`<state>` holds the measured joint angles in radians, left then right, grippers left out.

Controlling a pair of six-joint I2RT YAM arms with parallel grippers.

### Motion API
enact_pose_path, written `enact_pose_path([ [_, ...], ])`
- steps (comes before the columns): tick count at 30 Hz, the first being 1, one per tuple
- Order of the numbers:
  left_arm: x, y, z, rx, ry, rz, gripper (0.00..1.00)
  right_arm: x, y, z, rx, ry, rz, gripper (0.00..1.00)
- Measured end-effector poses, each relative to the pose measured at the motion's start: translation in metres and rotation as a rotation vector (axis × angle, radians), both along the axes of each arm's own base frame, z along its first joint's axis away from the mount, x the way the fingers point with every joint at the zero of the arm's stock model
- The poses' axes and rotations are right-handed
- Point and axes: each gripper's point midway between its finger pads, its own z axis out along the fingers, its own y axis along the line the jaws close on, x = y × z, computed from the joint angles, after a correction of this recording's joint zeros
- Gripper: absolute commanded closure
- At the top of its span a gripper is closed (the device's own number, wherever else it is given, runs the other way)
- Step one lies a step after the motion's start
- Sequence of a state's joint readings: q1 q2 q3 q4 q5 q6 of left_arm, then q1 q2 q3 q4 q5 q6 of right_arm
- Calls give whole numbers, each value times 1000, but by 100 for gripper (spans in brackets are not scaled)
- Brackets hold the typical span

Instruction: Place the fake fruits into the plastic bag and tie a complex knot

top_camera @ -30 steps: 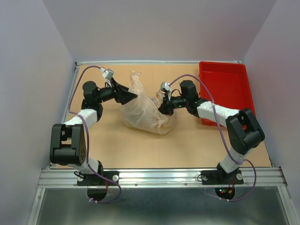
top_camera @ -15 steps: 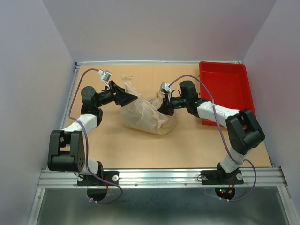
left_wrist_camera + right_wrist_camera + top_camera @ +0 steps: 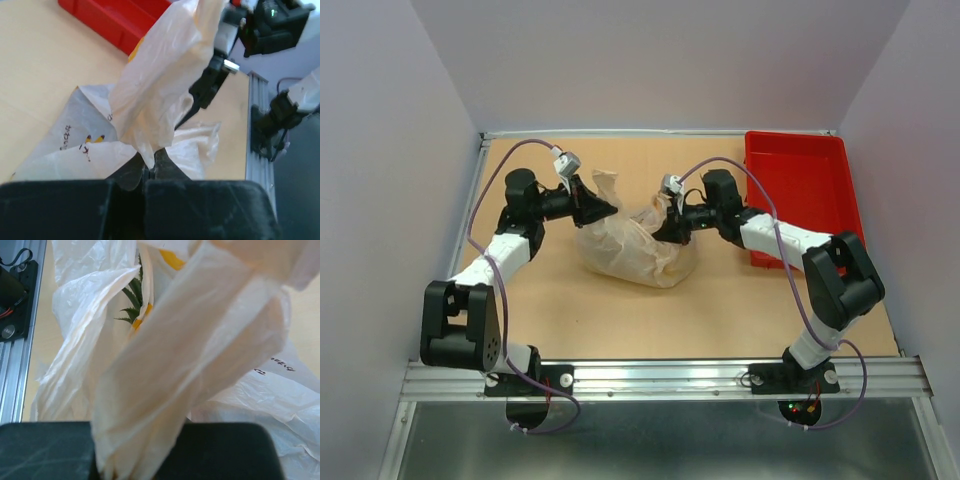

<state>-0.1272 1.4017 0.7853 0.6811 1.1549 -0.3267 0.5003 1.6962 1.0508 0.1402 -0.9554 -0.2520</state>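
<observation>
My right gripper holds its handle widely bunched close over the bag (image 3: 150, 385), so it should open, back off and regrip the handle farther out before knotting.
The plastic bag (image 3: 632, 245) lies bulging mid-table, whitish and crinkly. My left gripper (image 3: 611, 207) is shut on one handle (image 3: 165, 75), whose tip is pinched between the dark fingers (image 3: 167, 165). My right gripper (image 3: 658, 229) is shut on the other handle (image 3: 200, 355), a wide bunched strip that hides its jaws. Of the fake fruits, only the pineapple inside the bag shows, by its green crown (image 3: 133, 299) and yellow body (image 3: 172, 259). Any other fruits are hidden by the plastic. No knot is in view.
A red tray (image 3: 800, 190) stands at the back right, close behind my right forearm. The bag's printed side (image 3: 75, 140) spreads flat on the tan table (image 3: 620, 320). The metal rail (image 3: 660, 378) runs along the near edge.
My left gripper moved right to the bag's raised handle and went from open to shut on it. The handle now leans lower. The right arm has barely moved.
</observation>
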Motion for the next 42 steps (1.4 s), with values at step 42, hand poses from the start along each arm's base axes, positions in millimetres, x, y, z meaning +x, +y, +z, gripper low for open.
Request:
enact_pose_path([
  [42,28,2,-68,274,257,13,100,-86,-15,-34,-219,-351,418,100],
])
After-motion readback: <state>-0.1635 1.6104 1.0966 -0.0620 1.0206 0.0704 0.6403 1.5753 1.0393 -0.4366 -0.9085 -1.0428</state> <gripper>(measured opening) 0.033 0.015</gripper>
